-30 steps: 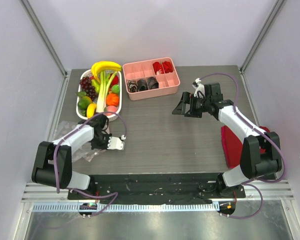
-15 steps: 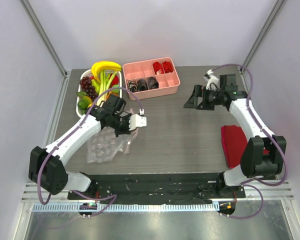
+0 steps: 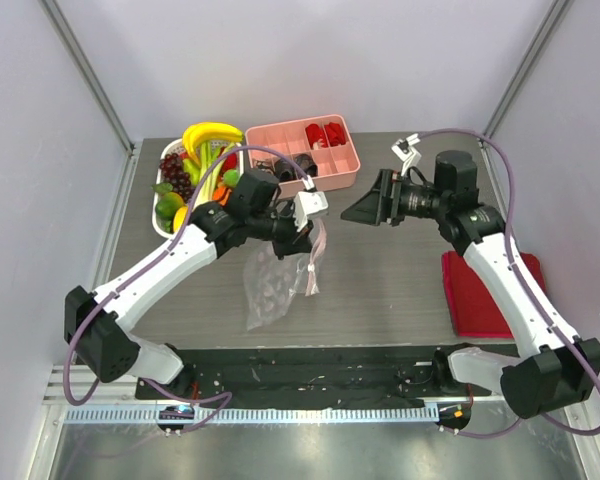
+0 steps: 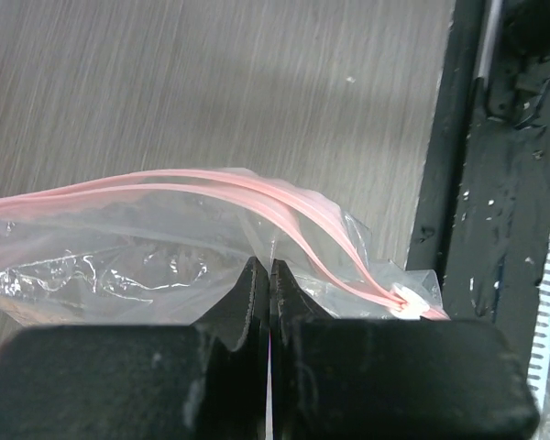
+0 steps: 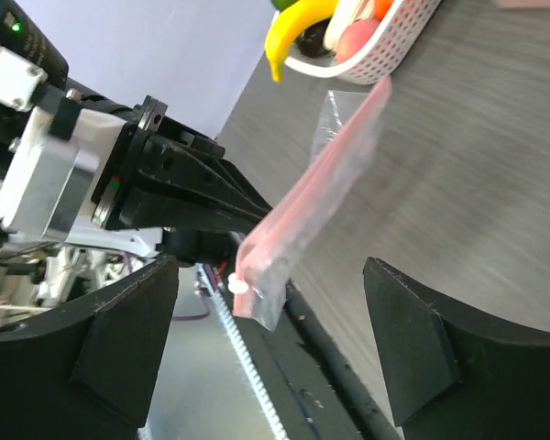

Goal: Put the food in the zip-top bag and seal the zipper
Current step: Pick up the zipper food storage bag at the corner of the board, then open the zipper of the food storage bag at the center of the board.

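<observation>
Next, my right gripper takes the bag before my left gripper goes to the tab (image 4: 409, 302), because my left gripper is pinching the bag (image 4: 269, 246) away from the slider tab.
My left gripper (image 3: 300, 234) is shut on the upper edge of the clear zip-top bag (image 3: 273, 282) and holds it hanging above the table's middle. In the left wrist view the shut gripper (image 4: 269, 273) pinches the bag (image 4: 110, 252) just below the pink zipper (image 4: 211, 185), whose two strips stand apart; the pale slider tab (image 4: 409, 299) sits at the right end. My right gripper (image 3: 352, 212) is open and empty, pointing at the bag from the right. Its wrist view shows the open gripper (image 5: 270, 273) with the zipper end (image 5: 312, 206) and tab (image 5: 237, 286) between the fingers, untouched. The food, including the leek (image 3: 211, 178), grapes (image 3: 176, 168) and green fruit (image 3: 168, 207), lies in a white basket (image 3: 159, 216).
A yellow banana (image 3: 212, 133) tops the basket at the back left. A pink compartment tray (image 3: 302, 155) with dark and red pieces stands at the back centre. A red flat object (image 3: 477, 290) lies at the right edge. The left arm crosses in front of the basket.
My left gripper has lifted the bag off the near-left table and carried it up and right to the middle. My right arm has risen and swung left toward the bag.
</observation>
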Available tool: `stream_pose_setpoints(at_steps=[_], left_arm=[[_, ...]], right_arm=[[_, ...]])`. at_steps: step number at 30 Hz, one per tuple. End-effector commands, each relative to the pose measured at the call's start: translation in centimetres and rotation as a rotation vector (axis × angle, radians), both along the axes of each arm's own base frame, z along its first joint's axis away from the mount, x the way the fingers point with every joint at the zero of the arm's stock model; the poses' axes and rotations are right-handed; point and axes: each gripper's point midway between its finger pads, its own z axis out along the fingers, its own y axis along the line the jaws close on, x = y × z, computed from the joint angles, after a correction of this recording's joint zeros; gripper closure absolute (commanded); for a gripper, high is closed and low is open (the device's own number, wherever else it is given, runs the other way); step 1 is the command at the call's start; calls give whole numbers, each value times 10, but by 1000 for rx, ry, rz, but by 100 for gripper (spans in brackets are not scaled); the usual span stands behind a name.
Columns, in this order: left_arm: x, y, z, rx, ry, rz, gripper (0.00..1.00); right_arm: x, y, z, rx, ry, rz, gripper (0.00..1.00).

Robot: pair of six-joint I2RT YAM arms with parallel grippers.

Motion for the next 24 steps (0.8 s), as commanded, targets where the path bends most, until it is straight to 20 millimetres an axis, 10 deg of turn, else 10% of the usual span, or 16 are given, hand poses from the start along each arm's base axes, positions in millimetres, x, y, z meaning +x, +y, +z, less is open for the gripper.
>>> stream_pose_setpoints(at_steps=[1, 12, 17, 24], left_arm=[[-6, -25, 35, -125, -48, -72, 100], [-21, -42, 27, -57, -159, -176, 100], [-18, -43, 25, -24, -176, -176, 100], [-20, -40, 27, -31, -180, -175, 94]], right_arm=[[3, 20, -7, 52, 98, 3, 14], [-1, 46, -44, 59, 259, 10, 16], [-8, 52, -49, 112, 328, 25, 38], [-9, 49, -40, 124, 309, 2, 99]])
